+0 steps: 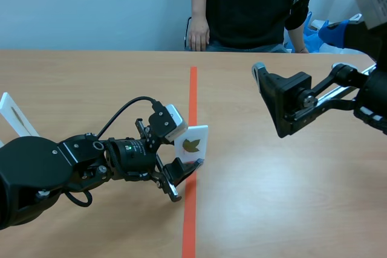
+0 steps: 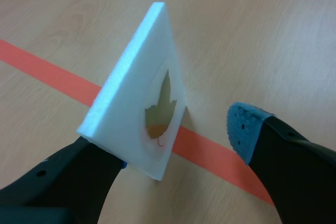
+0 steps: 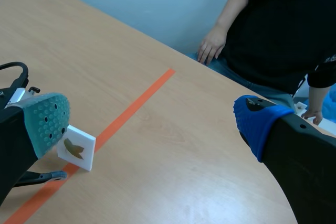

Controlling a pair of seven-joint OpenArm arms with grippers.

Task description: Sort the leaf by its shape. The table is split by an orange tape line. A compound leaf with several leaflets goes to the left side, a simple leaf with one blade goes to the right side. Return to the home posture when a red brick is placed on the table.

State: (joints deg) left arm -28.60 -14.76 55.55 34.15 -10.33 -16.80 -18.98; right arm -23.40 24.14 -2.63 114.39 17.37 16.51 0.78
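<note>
The thin white card (image 1: 191, 143) stands upright on its lower edge (image 2: 172, 143). I should expect a hidden support behind it to come along when I lift.
A white foam card (image 1: 192, 146) bearing one lobed, olive-brown leaf (image 2: 160, 109) stands tilted on the orange tape line (image 1: 193, 92). My left gripper (image 1: 180, 164) is low at the line and open around the card (image 2: 137, 98). The card leans against one finger, while the blue-padded fingertip (image 2: 242, 129) stays apart from it. My right gripper (image 1: 269, 103) hangs open above the table's right half, holding nothing. In the right wrist view the card (image 3: 76, 148) lies well ahead of that gripper (image 3: 152, 124).
A second white card (image 1: 15, 116) stands at the far left edge. A person sits across the table with a hand (image 1: 198, 33) at the far edge near the tape line. Blue items (image 1: 329, 31) lie at the far right.
</note>
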